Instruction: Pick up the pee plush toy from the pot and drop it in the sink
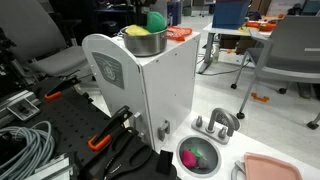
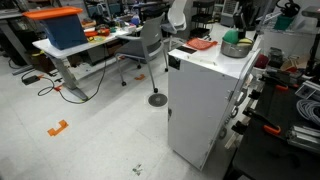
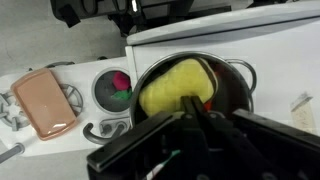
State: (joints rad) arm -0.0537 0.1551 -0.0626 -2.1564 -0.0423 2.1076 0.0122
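Note:
Next, my gripper lifts, opens wide and comes down around the toy's middle (image 1: 156,21), because my closed fingers are by the yellow item (image 1: 136,30), beside the green plush toy.
The silver pot (image 1: 143,42) stands on top of a white cabinet (image 1: 160,90) and also shows in the other exterior view (image 2: 238,46). The bright green plush toy (image 1: 155,20) sits at the pot's mouth beside a yellow item (image 1: 135,31). In the wrist view the pot (image 3: 235,80) is filled by the yellow item (image 3: 170,88), and the green toy is hidden. My gripper (image 3: 192,97) hovers over the pot, its fingertips together above the yellow item. The round toy sink (image 1: 200,157) is set in a white counter below and also appears in the wrist view (image 3: 103,90).
A magenta and green item (image 3: 121,84) lies in the sink. A flat pink tray (image 3: 44,102) sits beside the sink. An orange object (image 1: 178,33) lies on the cabinet top behind the pot. Cables and clamps (image 1: 30,145) crowd the black bench beside the cabinet.

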